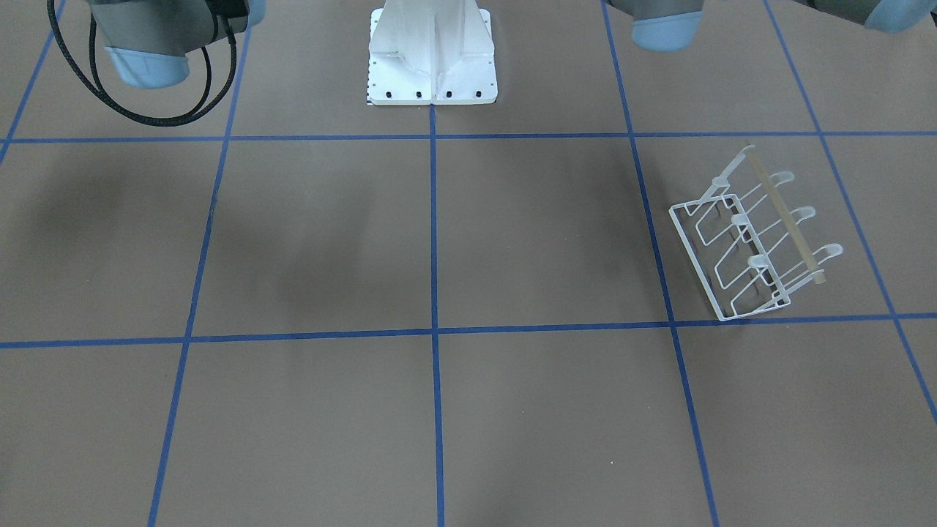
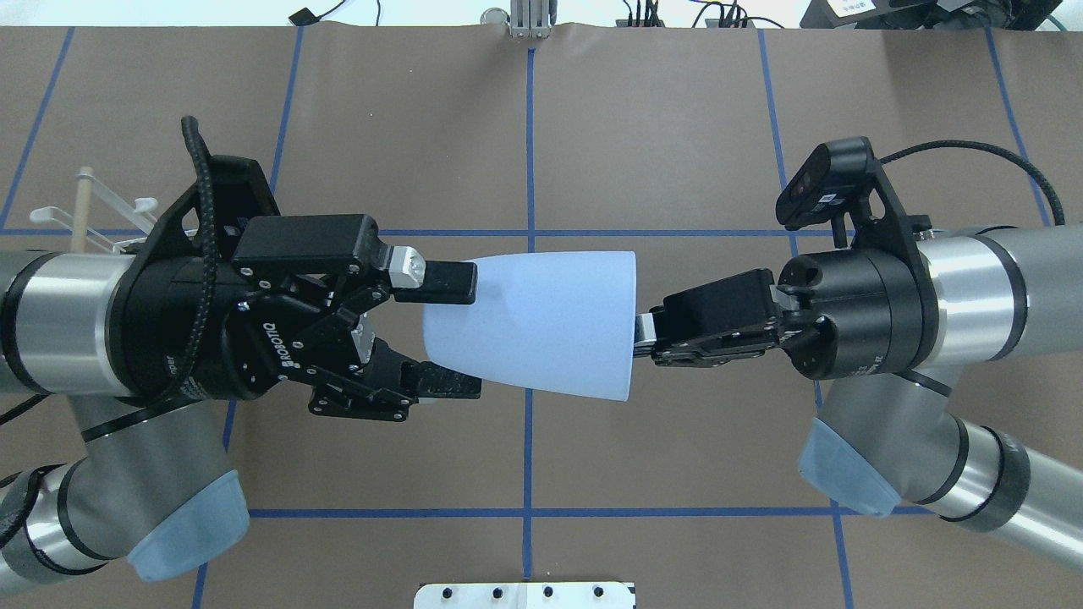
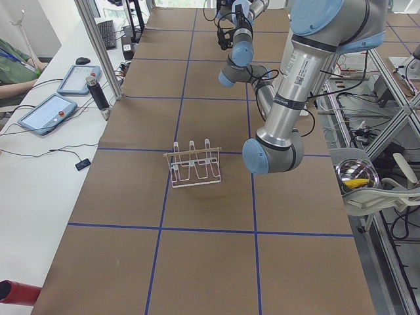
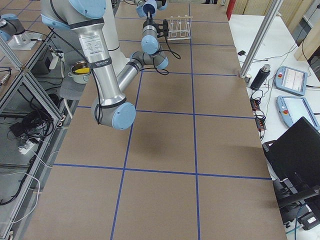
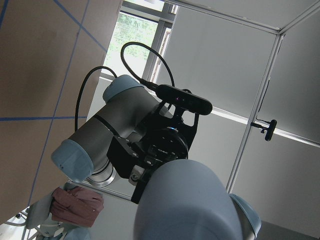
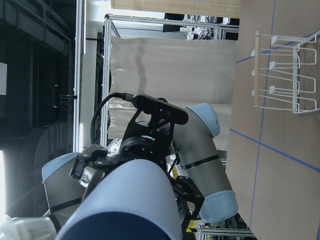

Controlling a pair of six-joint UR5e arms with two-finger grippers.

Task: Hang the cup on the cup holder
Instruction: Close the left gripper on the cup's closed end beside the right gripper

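My gripper will lower the pale-blue cup (image 5: pixel 186 205), and the cup will slide down over a peg's tip and stay tilted, because the cup holder's round-tipped pegs (image 1: pixel 758 262) slant upward.
The pale-blue cup (image 2: pixel 541 321) hangs on its side high over the table's middle, between both grippers. My right gripper (image 2: pixel 643 336) is shut on the rim at its wide end. My left gripper (image 2: pixel 455 334) is open, with one finger (image 2: pixel 440 282) and the other (image 2: pixel 444 385) on either side of the narrow base; I cannot tell if they touch it. The cup's base fills only the bottom middle of the left wrist view (image 5: pixel 185 200), and its body shows in the right wrist view (image 6: pixel 130 200). The white wire cup holder (image 1: pixel 754 241) stands on the table on my left, with no cup on it.
The cup holder is mostly hidden behind my left arm in the overhead view (image 2: pixel 85 207), and it shows in the right wrist view (image 6: pixel 282 75). The brown table carries a blue tape grid. The white robot base (image 1: pixel 432 58) is at the table's near edge.
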